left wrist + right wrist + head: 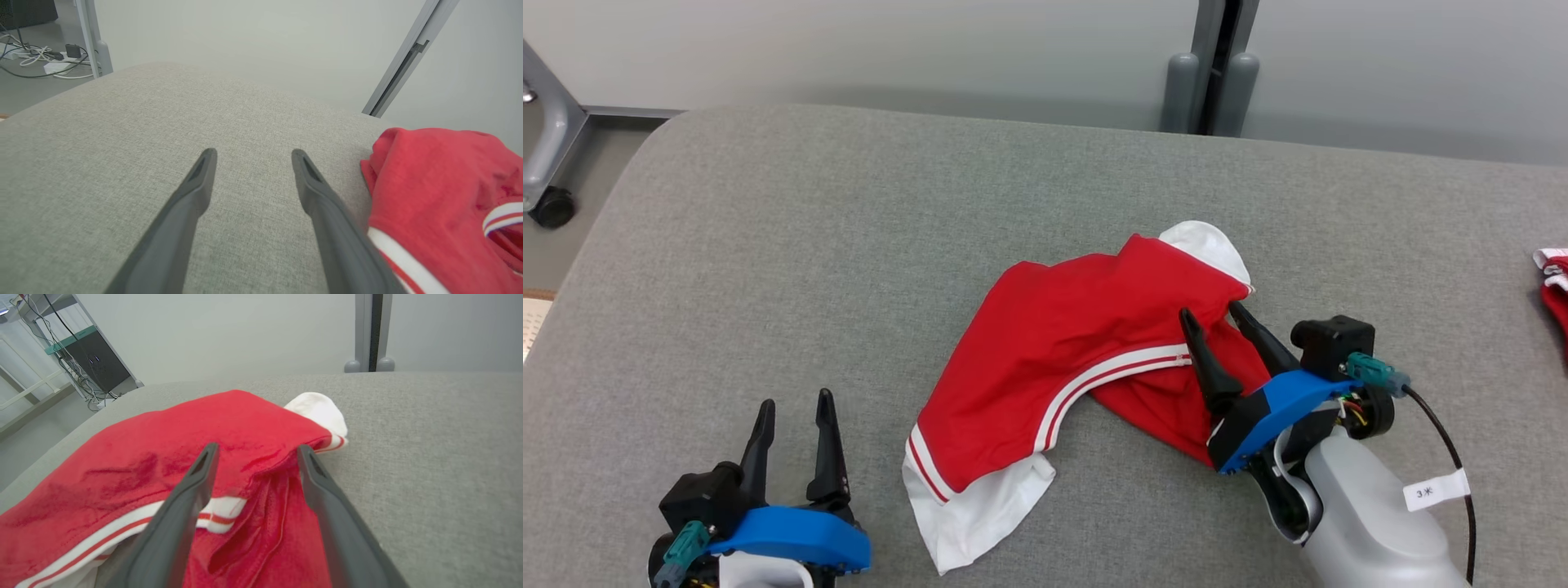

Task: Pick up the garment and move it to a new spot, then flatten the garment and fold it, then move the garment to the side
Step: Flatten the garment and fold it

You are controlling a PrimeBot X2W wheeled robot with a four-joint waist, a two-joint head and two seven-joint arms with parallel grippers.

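A lower red layer (1150,410) is tucked under the striped edge of the upper layer, so the garment (1072,333) will open out into a long body when I lift and pull its fold.
A red garment (1062,351) with white stripes and white sleeves lies crumpled in the middle of the grey padded table (849,245). My right gripper (1213,314) is open over the garment's right part, its fingers astride a red fold (261,473) just above the cloth. My left gripper (796,402) stands open at the lower left over bare table, apart from the garment. In the left wrist view the garment (433,183) lies just right of the open left gripper (252,154). Both grippers hold nothing.
Another red and white cloth (1553,282) lies at the table's right edge. A grey post (1213,82) stands behind the table's far edge. A wheeled frame (551,163) stands off the far left corner. Bare table surrounds the garment.
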